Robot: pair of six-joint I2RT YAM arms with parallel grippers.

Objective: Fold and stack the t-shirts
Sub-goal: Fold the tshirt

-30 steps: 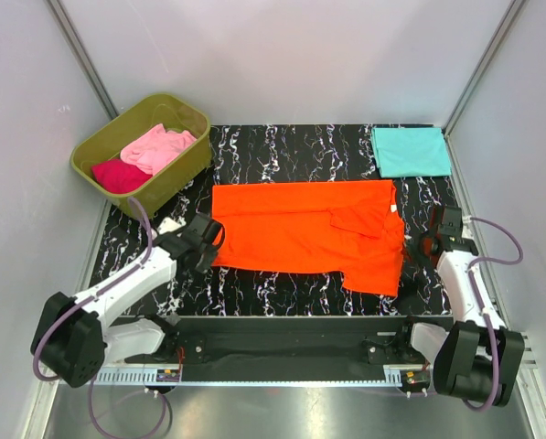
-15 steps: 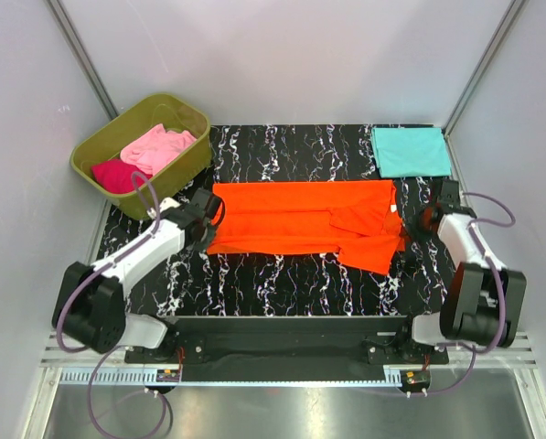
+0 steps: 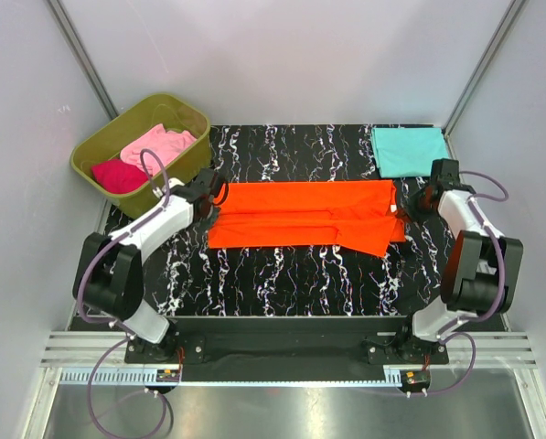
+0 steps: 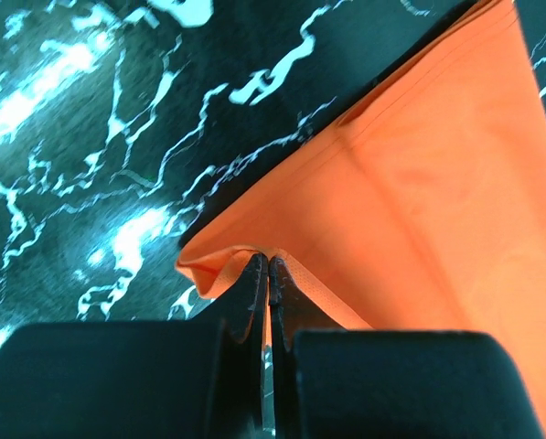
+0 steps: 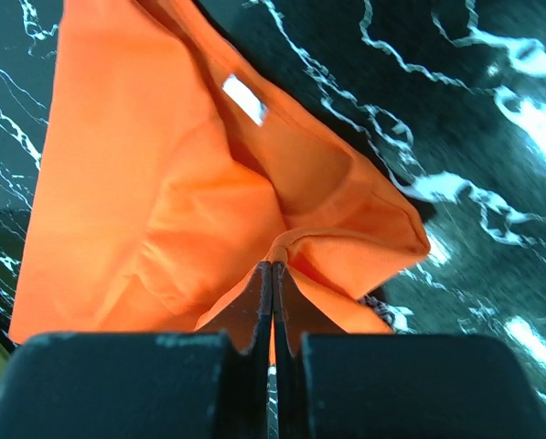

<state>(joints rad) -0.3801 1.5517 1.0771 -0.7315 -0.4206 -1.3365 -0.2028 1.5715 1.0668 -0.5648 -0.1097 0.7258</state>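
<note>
Opposite ends of the orange t-shirt (image 3: 227, 218) are pinched in my grippers, in line. My left gripper should go on pulling toward the table's far edge until the t-shirt is straight, and then let go.
The orange t-shirt (image 3: 305, 215) lies across the middle of the black marbled table, folded into a long band. My left gripper (image 3: 214, 196) is shut on its left hem (image 4: 227, 265), the cloth pinched between the fingertips. At the opposite end my right gripper (image 3: 410, 206) is shut on the shirt's right edge (image 5: 346, 247), near the collar with its white label (image 5: 243, 99). A teal t-shirt (image 3: 410, 151) lies folded at the back right corner. In the tub sit a pink t-shirt (image 3: 158, 146) and a magenta t-shirt (image 3: 119, 175).
An olive-green tub (image 3: 190, 165) stands at the back left, just beyond my left gripper. Grey walls with metal posts close in the table (image 3: 300, 274) on three sides. The arms' base rail (image 3: 282, 347) runs along the near edge.
Both grippers have carried the orange shirt's near edge away from the bases toward the back, folding it over. The shirt is now a narrower band.
</note>
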